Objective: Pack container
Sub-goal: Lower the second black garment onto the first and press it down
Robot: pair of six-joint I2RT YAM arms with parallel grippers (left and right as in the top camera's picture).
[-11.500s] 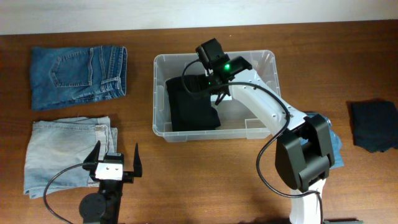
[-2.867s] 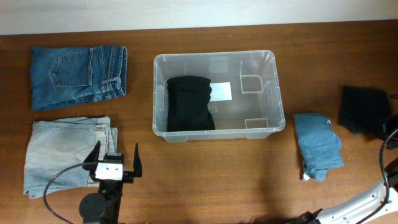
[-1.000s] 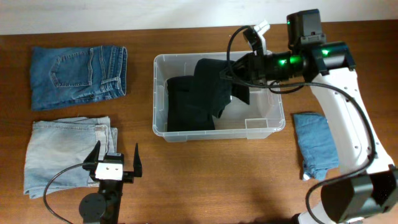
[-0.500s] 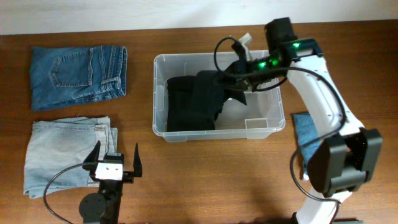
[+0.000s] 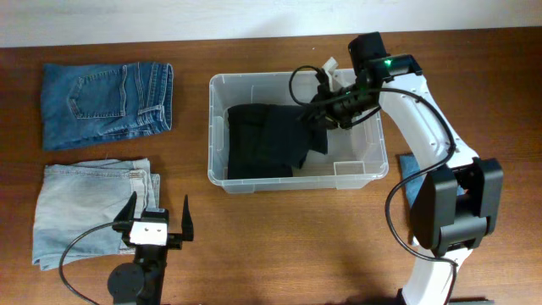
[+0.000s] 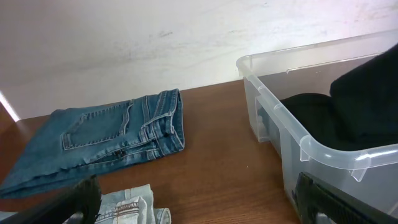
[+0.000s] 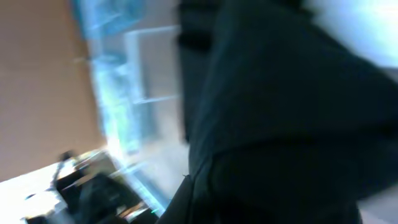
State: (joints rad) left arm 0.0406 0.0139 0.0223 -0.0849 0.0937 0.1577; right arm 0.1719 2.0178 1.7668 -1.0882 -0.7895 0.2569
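I should use my right gripper to lay the second black garment in the bin's empty half [image 5: 340,154], with its edge next to the folded black garment, because the second garment drapes over the folded one [image 5: 273,140].
The container [image 5: 288,76] is a clear plastic bin in the middle of the table, with a folded black garment [image 5: 250,152] lying in its left half. My right gripper [image 5: 326,110] reaches in over the bin's right half, shut on a second black garment [image 5: 298,135] that drapes against the first. In the right wrist view this black cloth [image 7: 298,124] fills most of the blurred picture and hides the fingers; the bin wall [image 7: 124,93] shows at left. My left gripper [image 5: 157,213] rests open near the front left, with nothing between its fingers [image 6: 84,199]. The bin [image 6: 280,118] stands to its right.
Folded dark blue jeans [image 5: 106,103] lie at the back left, also in the left wrist view [image 6: 99,140]. Folded light blue jeans [image 5: 89,212] lie just left of my left gripper. A light blue garment [image 5: 407,174] lies right of the bin, mostly under the right arm.
The right arm has swung further over the bin and lowered. The held black garment has moved from right of the bin to hanging against the folded one. The left arm is still.
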